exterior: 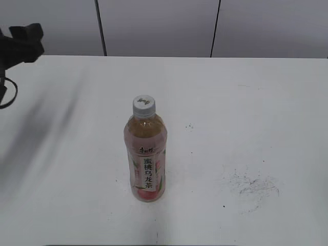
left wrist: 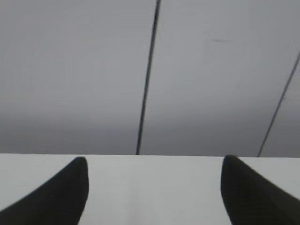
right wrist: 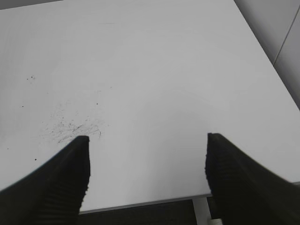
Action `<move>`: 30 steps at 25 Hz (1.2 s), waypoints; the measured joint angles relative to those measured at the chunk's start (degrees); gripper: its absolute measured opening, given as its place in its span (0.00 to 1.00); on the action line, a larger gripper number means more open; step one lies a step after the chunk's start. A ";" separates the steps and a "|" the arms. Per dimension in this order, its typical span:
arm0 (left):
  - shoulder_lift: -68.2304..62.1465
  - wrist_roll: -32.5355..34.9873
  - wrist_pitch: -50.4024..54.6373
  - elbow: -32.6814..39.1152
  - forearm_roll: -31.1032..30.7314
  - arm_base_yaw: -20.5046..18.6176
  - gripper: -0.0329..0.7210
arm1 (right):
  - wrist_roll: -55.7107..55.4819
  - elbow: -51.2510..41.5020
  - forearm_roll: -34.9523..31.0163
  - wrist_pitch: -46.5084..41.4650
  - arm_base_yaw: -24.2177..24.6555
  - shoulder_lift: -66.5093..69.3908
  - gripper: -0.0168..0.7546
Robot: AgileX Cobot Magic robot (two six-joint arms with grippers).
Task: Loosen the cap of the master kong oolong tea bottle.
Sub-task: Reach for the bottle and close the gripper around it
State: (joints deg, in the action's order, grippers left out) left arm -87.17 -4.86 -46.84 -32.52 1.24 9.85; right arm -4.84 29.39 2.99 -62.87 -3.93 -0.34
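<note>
The robot sees the oolong tea bottle upright (exterior: 145,154) with a clear way to it, so the left gripper should keep going toward its body (exterior: 145,137) and close below the bottle's cap.
The master kong oolong tea bottle (exterior: 145,159) stands upright near the middle of the white table, its pink-white label facing the camera. Its light-grey cap (exterior: 144,105) sits on top. The bottle shows only in the exterior view. My left gripper (left wrist: 152,164) is open and empty, with only bare table and the grey wall between its black fingers. Part of the left arm (exterior: 19,43) shows at the far left, well away from the bottle. My right gripper (right wrist: 146,140) is open and empty above the table's edge; it does not show in the exterior view.
The white table (exterior: 246,102) carries dark scuff marks (exterior: 253,185) to the right of the bottle, which also show in the right wrist view (right wrist: 70,127). The table's edge (right wrist: 154,200) lies just under the right gripper. Grey wall panels (exterior: 159,25) stand behind.
</note>
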 joint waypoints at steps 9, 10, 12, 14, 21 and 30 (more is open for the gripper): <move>-1.41 -5.47 -21.07 15.59 -11.27 1.50 0.73 | 0.00 0.00 0.00 0.00 0.00 0.00 0.77; -1.36 -5.55 -21.50 16.66 -13.67 1.50 0.73 | 0.00 0.00 0.00 0.00 0.00 0.00 0.77; -1.19 -6.40 -21.78 18.58 -18.87 1.50 0.73 | 0.00 0.00 0.00 0.00 0.00 0.00 0.77; -1.09 -8.78 -21.84 19.50 -25.38 1.50 0.73 | 0.00 0.00 0.00 0.00 0.00 0.00 0.77; 1.44 -15.09 -22.10 19.65 -42.18 1.50 0.73 | 0.00 0.00 0.00 0.00 0.00 0.00 0.77; 4.26 -22.85 -22.46 19.65 -51.30 2.06 0.85 | 0.00 0.00 0.00 0.00 0.00 0.00 0.77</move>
State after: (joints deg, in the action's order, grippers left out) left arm -82.91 -27.71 -69.30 -12.86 -50.07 11.91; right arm -4.84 29.39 2.99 -62.87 -3.93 -0.34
